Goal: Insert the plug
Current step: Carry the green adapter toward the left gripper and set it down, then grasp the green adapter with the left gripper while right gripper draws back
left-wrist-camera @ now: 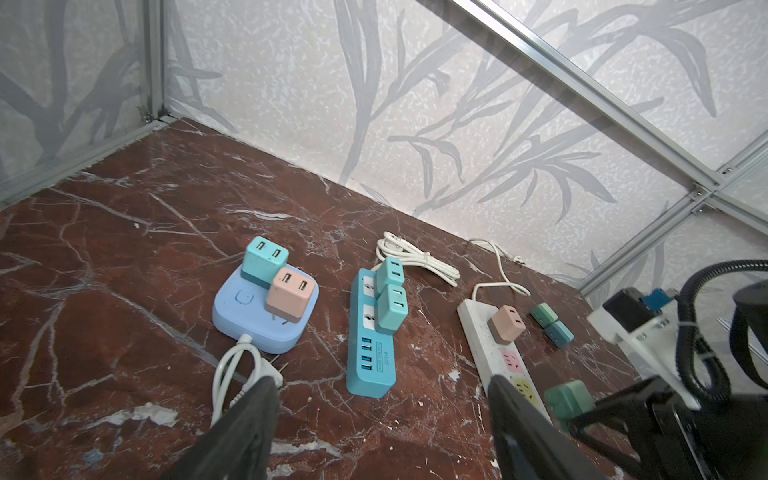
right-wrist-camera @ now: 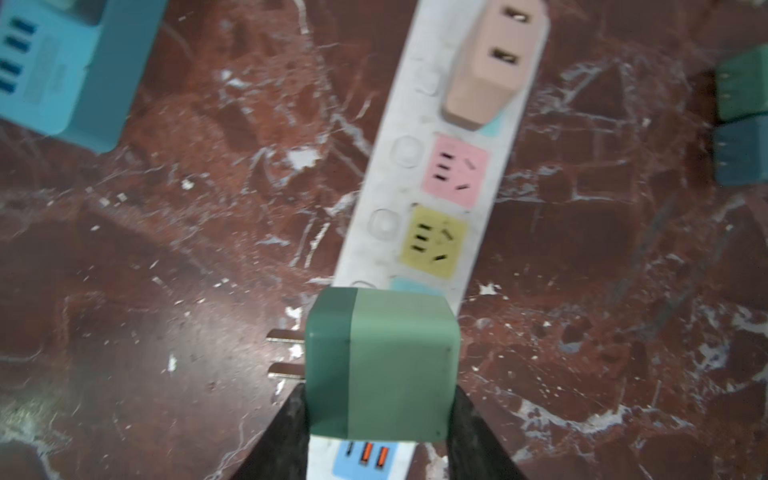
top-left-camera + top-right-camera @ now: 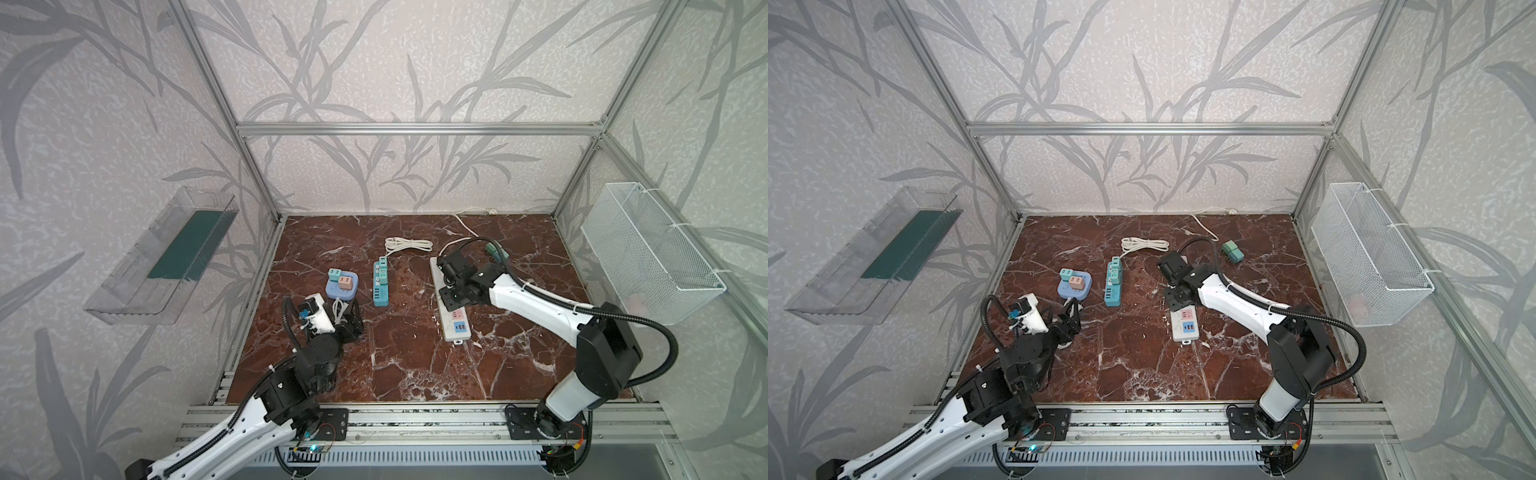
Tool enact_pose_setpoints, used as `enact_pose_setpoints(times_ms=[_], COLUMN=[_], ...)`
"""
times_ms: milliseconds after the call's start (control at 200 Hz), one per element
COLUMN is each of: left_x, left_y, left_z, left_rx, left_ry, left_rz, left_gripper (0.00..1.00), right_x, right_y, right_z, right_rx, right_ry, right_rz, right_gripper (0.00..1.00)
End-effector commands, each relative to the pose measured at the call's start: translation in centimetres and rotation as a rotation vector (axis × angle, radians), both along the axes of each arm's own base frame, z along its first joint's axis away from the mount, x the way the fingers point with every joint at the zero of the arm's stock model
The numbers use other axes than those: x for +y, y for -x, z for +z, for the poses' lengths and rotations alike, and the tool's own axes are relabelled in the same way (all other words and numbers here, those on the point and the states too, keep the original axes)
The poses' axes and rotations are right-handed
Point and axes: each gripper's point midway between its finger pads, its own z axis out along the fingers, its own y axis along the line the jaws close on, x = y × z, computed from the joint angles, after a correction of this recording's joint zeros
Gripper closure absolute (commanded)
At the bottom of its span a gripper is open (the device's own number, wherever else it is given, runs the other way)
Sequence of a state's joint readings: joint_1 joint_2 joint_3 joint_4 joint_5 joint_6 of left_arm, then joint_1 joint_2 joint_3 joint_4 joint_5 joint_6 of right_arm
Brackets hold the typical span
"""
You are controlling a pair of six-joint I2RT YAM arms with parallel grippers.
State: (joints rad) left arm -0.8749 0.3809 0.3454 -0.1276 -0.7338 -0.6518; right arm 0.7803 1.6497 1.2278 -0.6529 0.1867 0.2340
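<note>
The green plug's pins (image 2: 285, 353) are pointing level over the white socket strip, so the robot needs to put the plug down beside the socket strip (image 3: 417, 336) for its left gripper to turn it upright.
My right gripper (image 2: 380, 390) is shut on a green cube plug (image 2: 382, 365), one finger on each side. Its two metal prongs (image 2: 284, 353) point sideways, level with the table. The plug hangs just above the white power strip (image 2: 419, 166), near the strip's blue USB end. Free pink (image 2: 455, 172) and yellow (image 2: 432, 241) sockets lie beyond it, and a beige plug (image 2: 490, 62) sits in the far socket. In a top view the right gripper (image 3: 451, 296) is over the strip (image 3: 453, 324). My left gripper (image 1: 382, 386) is open and empty above bare table.
A light-blue socket hub (image 3: 341, 286) carries a teal and a beige plug. A teal strip (image 3: 380, 282) carries two teal plugs. Two loose green plugs (image 3: 496, 250) lie to the right of the white strip's far end. A white cord coil (image 3: 409, 244) lies at the back. A wire basket (image 3: 648, 253) hangs on the right.
</note>
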Motion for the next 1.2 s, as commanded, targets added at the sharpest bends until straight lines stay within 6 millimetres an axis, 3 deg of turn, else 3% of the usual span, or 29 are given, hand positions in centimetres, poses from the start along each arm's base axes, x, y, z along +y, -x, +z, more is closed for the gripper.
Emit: enact_pose_setpoints(times_ms=[0, 135, 280, 385, 465, 595, 750, 910, 1000, 1085, 1195], left_x=[1.7, 1.8, 1.2, 0.4, -0.6, -2.1, -5.4, -10.4, -14.4, -15.9, -17.7], left_y=[0.4, 0.5, 0.3, 0.2, -0.2, -0.7, -1.7, -2.2, -1.1, -0.5, -0.4], left_z=[0.6, 1.0, 2.1, 2.8, 2.0, 1.0, -1.3, -6.0, -8.5, -10.3, -11.7], left_rx=[-0.001, 0.016, 0.015, 0.028, 0.067, 0.118, 0.228, 0.397, 0.521, 0.676, 0.767], left_ry=[0.006, -0.026, -0.105, -0.133, -0.169, -0.211, -0.31, -0.401, -0.46, -0.543, -0.605], left_rz=[0.07, 0.061, 0.023, -0.013, -0.047, -0.089, -0.206, -0.408, -0.633, -0.727, -0.826], left_gripper=[0.21, 0.21, 0.21, 0.2, 0.2, 0.19, 0.17, 0.17, 0.19, 0.2, 0.22], right_x=[3.2, 6.5, 7.6, 7.6, 7.2, 6.7, 4.0, -0.9, -3.9, -5.9, -6.6], right_y=[2.3, 4.8, 6.6, 7.5, 7.8, 8.2, 7.6, 6.8, 6.3, 5.5, 5.4], right_z=[-1.4, -4.6, -6.6, -6.9, -6.6, -4.5, -1.2, -0.4, -0.6, -0.7, 0.7], right_rx=[0.011, 0.115, 0.154, 0.18, 0.182, 0.158, 0.054, -0.026, -0.015, -0.03, -0.105], right_ry=[0.011, 0.005, 0.023, 0.011, 0.01, -0.023, -0.006, -0.019, -0.106, -0.233, -0.362], right_rz=[0.101, 0.186, 0.239, 0.262, 0.264, 0.275, 0.208, 0.04, -0.099, -0.213, -0.227], right_gripper=[0.56, 0.56, 0.54, 0.47, 0.38, 0.34, 0.34, 0.34, 0.33, 0.31, 0.21])
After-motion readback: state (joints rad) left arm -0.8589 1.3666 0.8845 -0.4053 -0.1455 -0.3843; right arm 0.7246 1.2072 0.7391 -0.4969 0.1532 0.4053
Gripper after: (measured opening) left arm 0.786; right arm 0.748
